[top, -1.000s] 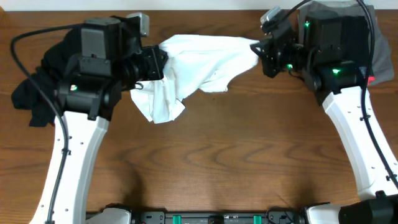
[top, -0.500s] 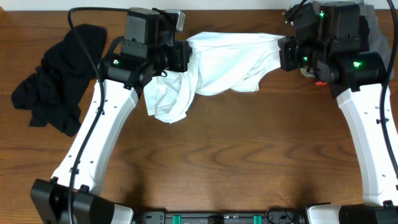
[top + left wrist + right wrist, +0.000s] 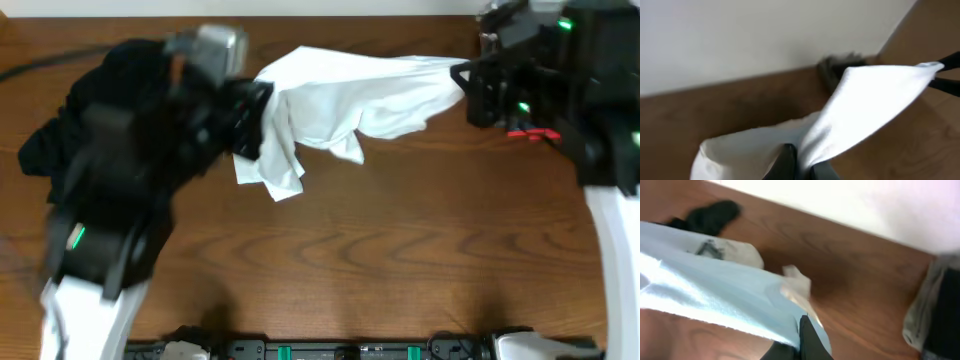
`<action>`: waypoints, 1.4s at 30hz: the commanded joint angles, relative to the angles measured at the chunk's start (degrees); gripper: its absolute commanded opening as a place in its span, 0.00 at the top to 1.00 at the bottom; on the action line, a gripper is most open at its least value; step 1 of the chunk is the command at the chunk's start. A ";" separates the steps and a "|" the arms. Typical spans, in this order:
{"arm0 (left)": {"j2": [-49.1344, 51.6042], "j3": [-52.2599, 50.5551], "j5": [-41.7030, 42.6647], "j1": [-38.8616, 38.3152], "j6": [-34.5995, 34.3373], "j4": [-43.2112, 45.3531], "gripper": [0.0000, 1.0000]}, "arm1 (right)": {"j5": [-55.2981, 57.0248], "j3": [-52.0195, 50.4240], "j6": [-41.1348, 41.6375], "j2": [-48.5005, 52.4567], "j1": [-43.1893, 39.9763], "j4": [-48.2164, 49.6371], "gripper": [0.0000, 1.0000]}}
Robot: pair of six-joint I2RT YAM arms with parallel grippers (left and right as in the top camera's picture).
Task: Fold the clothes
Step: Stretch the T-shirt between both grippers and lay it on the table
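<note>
The white garment's lower folds [image 3: 282, 168] are hanging in a bunch, so my left gripper and my right gripper should spread the garment open toward the clear near tabletop [image 3: 335, 230] before folding it.
A white garment [image 3: 340, 95] hangs stretched in the air between my two grippers above the far part of the table. My left gripper [image 3: 255, 105] is shut on its left end; folds droop below it to a corner [image 3: 280, 185]. My right gripper [image 3: 466, 80] is shut on its right end. In the left wrist view the white cloth [image 3: 860, 105] runs from my fingers [image 3: 801, 165] toward the other gripper. In the right wrist view the cloth [image 3: 715, 290] is pinched in my fingers [image 3: 801, 342].
A pile of black clothes [image 3: 60, 150] lies at the far left, partly under my left arm, and shows in the right wrist view [image 3: 707, 217]. A grey garment [image 3: 935, 305] lies at the far right corner; it also shows in the left wrist view [image 3: 837, 67].
Both arms have lifted and swung. The garment is pulled tauter and higher, its right end moved right. The left arm now covers more of the black pile.
</note>
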 commanded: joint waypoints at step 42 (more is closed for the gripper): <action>37.38 2.21 -13.86 4.33 0.98 11.87 0.02 | 16.11 2.75 7.63 43.01 -5.68 22.73 0.99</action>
